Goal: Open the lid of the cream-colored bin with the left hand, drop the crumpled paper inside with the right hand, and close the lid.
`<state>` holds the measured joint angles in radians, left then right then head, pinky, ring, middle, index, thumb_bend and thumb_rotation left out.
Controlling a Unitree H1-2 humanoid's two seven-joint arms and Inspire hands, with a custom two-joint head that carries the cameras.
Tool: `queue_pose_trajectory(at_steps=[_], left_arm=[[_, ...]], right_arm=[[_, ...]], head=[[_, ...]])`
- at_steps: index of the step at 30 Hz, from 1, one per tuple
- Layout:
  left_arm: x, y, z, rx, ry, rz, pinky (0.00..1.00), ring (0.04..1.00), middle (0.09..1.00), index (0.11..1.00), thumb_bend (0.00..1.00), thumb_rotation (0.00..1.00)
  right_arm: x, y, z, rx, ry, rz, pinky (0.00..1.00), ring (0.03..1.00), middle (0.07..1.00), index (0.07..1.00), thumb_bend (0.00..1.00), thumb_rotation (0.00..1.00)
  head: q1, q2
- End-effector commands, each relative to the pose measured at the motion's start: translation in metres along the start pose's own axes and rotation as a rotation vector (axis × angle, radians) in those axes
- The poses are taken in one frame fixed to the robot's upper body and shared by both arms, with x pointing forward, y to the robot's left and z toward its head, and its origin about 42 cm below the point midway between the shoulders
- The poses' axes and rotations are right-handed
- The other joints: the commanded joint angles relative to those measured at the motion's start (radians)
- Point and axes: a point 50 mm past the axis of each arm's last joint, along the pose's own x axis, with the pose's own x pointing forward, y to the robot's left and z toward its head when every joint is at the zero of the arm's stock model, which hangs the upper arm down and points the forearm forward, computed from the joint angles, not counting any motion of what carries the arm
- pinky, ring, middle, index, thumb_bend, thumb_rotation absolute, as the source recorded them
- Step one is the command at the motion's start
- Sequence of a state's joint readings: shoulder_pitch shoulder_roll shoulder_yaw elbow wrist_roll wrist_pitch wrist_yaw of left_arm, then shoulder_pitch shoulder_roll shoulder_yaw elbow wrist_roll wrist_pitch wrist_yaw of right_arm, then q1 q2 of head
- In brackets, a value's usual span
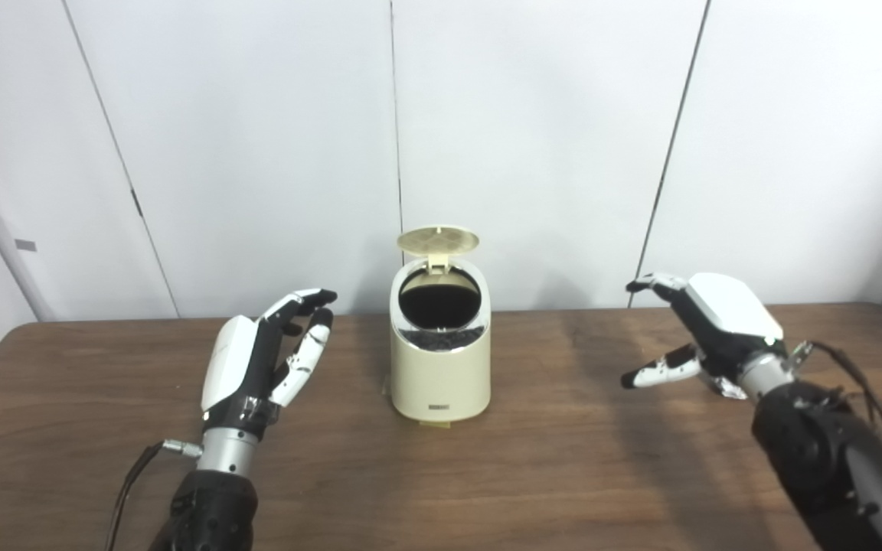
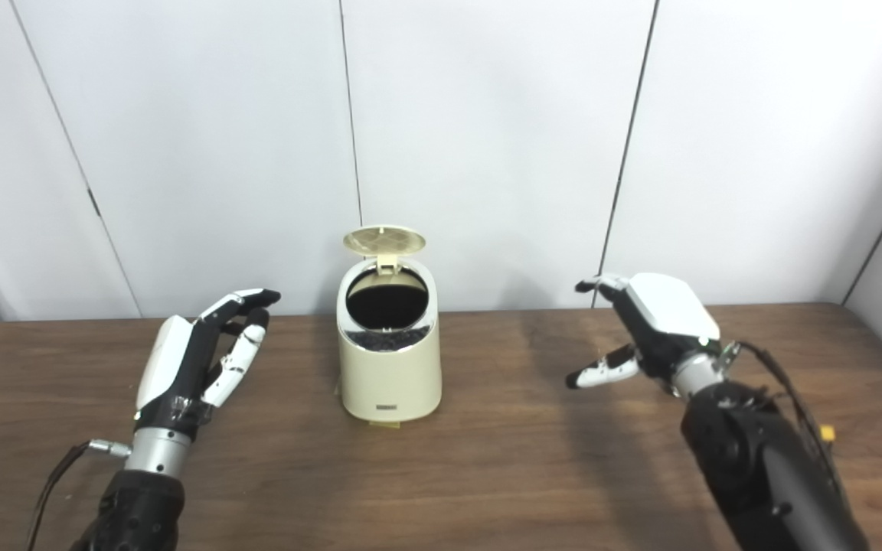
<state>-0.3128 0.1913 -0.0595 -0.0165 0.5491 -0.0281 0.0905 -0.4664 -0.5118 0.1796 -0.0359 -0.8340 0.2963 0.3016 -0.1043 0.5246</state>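
The crumpled paper (image 1: 730,389) will go all the way out of sight when I drop it, because the bin's opening (image 1: 439,306) is dark and clear up to the bin's rim.
The cream-colored bin (image 1: 439,367) stands upright at the middle of the wooden table. Its round lid (image 1: 438,240) is swung up and back, so the dark opening shows. A small crumpled paper ball shows on the table just under my right hand; the inside of the bin is too dark to see into. My left hand (image 1: 265,356) is open and empty, raised left of the bin with fingers pointing up toward it, apart from it. My right hand (image 1: 697,325) is open and empty, raised well to the right of the bin with fingers spread.
The brown wooden table (image 1: 548,474) runs across the view, with its back edge against white wall panels (image 1: 533,138). Cables trail from both forearms near the bottom corners.
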Motion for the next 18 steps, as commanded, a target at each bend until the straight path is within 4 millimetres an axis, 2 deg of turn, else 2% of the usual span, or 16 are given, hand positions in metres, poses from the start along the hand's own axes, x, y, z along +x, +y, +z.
queue_pose_trajectory(at_steps=[1, 7, 9, 12, 13, 15, 18], left_arm=[[0.011, 0.01, 0.007, 0.018, -0.047, 0.049, 0.7, 0.79, 0.782, 0.776, 0.51, 1.0], [0.003, 0.005, -0.002, 0.025, -0.008, 0.006, 0.69, 0.786, 0.782, 0.781, 0.53, 1.0], [0.001, 0.004, -0.004, 0.035, -0.008, 0.0, 0.68, 0.779, 0.777, 0.779, 0.54, 1.0], [0.0, 0.003, -0.007, 0.032, 0.001, -0.008, 0.68, 0.776, 0.777, 0.78, 0.54, 1.0], [0.0, 0.002, -0.007, 0.031, 0.004, -0.009, 0.68, 0.777, 0.78, 0.781, 0.55, 1.0], [-0.001, 0.003, -0.007, 0.034, 0.003, -0.013, 0.68, 0.774, 0.78, 0.779, 0.55, 1.0], [-0.001, 0.003, -0.007, 0.03, 0.001, -0.017, 0.69, 0.782, 0.785, 0.782, 0.55, 1.0]], right_arm=[[0.007, -0.033, -0.004, -0.078, 0.027, -0.038, 0.76, 0.902, 0.929, 0.844, 1.0, 0.33], [0.016, -0.044, -0.031, -0.142, 0.127, 0.009, 0.84, 0.911, 0.925, 0.826, 1.0, 0.24], [0.016, -0.047, -0.038, -0.144, 0.171, 0.04, 0.84, 0.915, 0.93, 0.83, 1.0, 0.24], [0.017, -0.051, -0.049, -0.156, 0.224, 0.076, 0.7, 0.924, 0.944, 0.836, 1.0, 0.23], [0.017, -0.051, -0.055, -0.156, 0.241, 0.085, 0.68, 0.922, 0.945, 0.835, 1.0, 0.24], [0.018, -0.05, -0.067, -0.142, 0.278, 0.107, 0.67, 0.937, 0.958, 0.835, 1.0, 0.24], [0.019, -0.049, -0.078, -0.139, 0.305, 0.13, 0.72, 0.96, 0.964, 0.835, 1.0, 0.22]], head=[[0.0, 0.002], [-0.011, 0.006], [-0.014, 0.005], [-0.021, 0.006], [-0.023, 0.006], [-0.024, 0.007], [-0.028, 0.008]])
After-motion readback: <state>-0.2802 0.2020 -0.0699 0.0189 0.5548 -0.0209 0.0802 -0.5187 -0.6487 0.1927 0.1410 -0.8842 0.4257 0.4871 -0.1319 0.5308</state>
